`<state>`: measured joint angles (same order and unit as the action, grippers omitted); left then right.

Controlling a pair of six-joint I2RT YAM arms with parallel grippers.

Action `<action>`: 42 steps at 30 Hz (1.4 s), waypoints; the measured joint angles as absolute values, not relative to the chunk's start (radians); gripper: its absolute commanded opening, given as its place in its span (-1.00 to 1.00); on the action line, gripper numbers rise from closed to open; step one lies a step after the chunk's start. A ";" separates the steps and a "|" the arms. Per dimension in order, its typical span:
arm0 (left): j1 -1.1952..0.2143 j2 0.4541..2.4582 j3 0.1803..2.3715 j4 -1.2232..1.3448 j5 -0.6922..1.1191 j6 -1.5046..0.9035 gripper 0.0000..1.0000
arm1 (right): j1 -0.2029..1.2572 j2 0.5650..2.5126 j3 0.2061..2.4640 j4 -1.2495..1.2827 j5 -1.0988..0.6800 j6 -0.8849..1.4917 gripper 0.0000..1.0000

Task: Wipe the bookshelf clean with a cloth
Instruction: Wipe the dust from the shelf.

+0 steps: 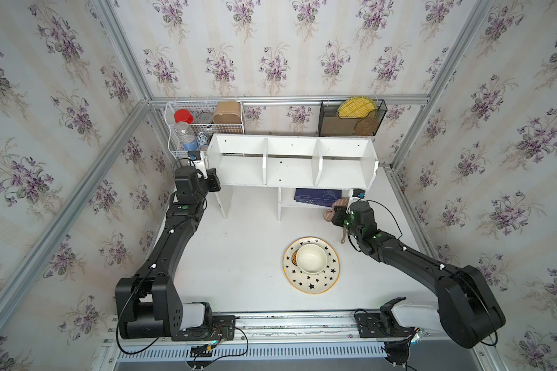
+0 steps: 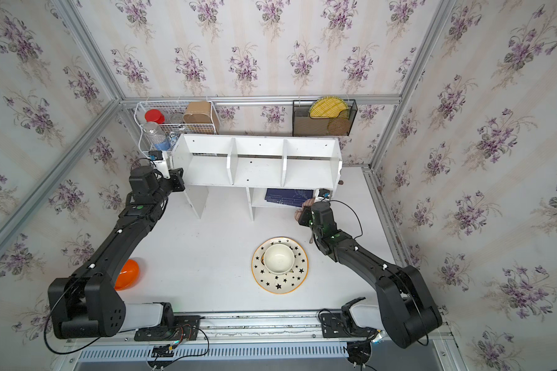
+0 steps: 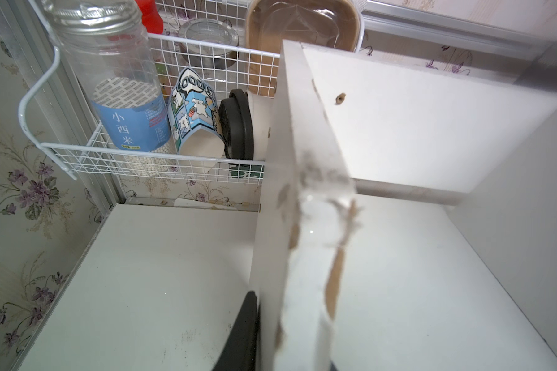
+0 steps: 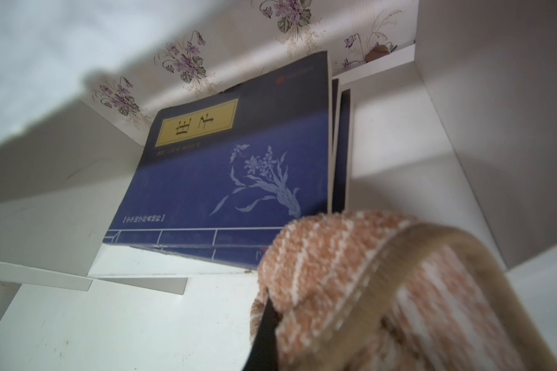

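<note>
I should draw the cloth back toward the bookshelf's side panel [image 4: 495, 142] with my right gripper, because the blue books' corner [image 4: 315, 207] meets the cloth on the lower shelf.
The white bookshelf [image 1: 290, 151] [image 2: 258, 151] stands at the back of the table in both top views. My left gripper [image 1: 209, 172] [image 2: 175, 173] is shut on its left side panel, whose chipped front edge [image 3: 303, 199] runs between the jaws in the left wrist view; one black finger [image 3: 243, 331] lies against the panel. My right gripper [image 1: 339, 214] [image 2: 304, 214] is shut on the bunched pinkish-tan striped cloth [image 1: 339, 204] [image 4: 367, 273]. It holds the cloth at the front of the lower right compartment, beside the blue books [image 1: 317, 196] [image 4: 222, 180]. The cloth hides most of the fingers.
A star-patterned plate [image 1: 312, 284] with a white bowl [image 1: 311, 258] sits in front of the shelf. A white wire basket [image 1: 203, 125] with bottles hangs behind the shelf's left end, a black mesh rack [image 1: 351, 119] at the back right. An orange object [image 2: 127, 274] lies by the left arm.
</note>
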<state>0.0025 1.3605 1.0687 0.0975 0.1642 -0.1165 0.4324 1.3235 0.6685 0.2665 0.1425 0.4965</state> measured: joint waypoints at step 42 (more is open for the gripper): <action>-0.005 1.357 1.072 0.087 0.146 -0.115 -1.00 | 0.381 1.404 0.721 0.265 0.112 0.428 -1.00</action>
